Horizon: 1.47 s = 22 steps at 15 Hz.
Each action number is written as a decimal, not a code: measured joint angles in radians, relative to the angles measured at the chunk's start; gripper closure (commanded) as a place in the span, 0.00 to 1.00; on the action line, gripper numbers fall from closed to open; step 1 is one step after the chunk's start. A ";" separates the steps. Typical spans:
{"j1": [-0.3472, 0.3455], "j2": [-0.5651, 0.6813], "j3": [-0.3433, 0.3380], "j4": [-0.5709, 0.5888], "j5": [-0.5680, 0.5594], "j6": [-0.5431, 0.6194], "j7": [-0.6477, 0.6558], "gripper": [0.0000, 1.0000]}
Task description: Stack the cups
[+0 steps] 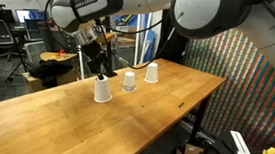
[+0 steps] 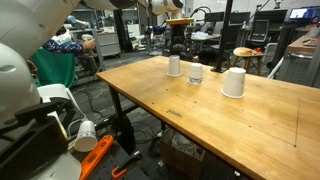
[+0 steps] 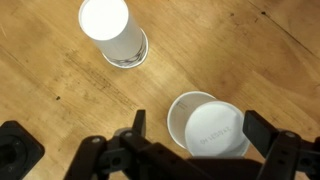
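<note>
The end white cup's base (image 3: 216, 128) is close up against one finger of my gripper. I should centre over the cup and then come down around its body (image 3: 187, 118).
Three cups stand upside down in a row on the wooden table (image 1: 62, 134). In an exterior view they are a white cup (image 1: 102, 90), a cup with a dark band and a second white cup (image 1: 151, 73). The same row shows in the other exterior view: white (image 2: 174, 66), banded (image 2: 196, 72), white (image 2: 233, 82). My gripper (image 1: 98, 62) (image 2: 178, 42) hangs open just above the end white cup. In the wrist view that cup (image 3: 210, 128) sits between my open fingers (image 3: 200, 128), untouched. Its neighbour (image 3: 113, 30) is at the upper left.
The table edge (image 2: 150, 105) drops off to a floor with clutter and tools. Chairs, stools and lab equipment stand beyond the far edges. A colourful patterned panel (image 1: 248, 77) is beside the table.
</note>
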 measured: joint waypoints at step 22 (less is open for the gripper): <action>0.014 -0.079 -0.005 -0.197 -0.003 0.052 0.032 0.00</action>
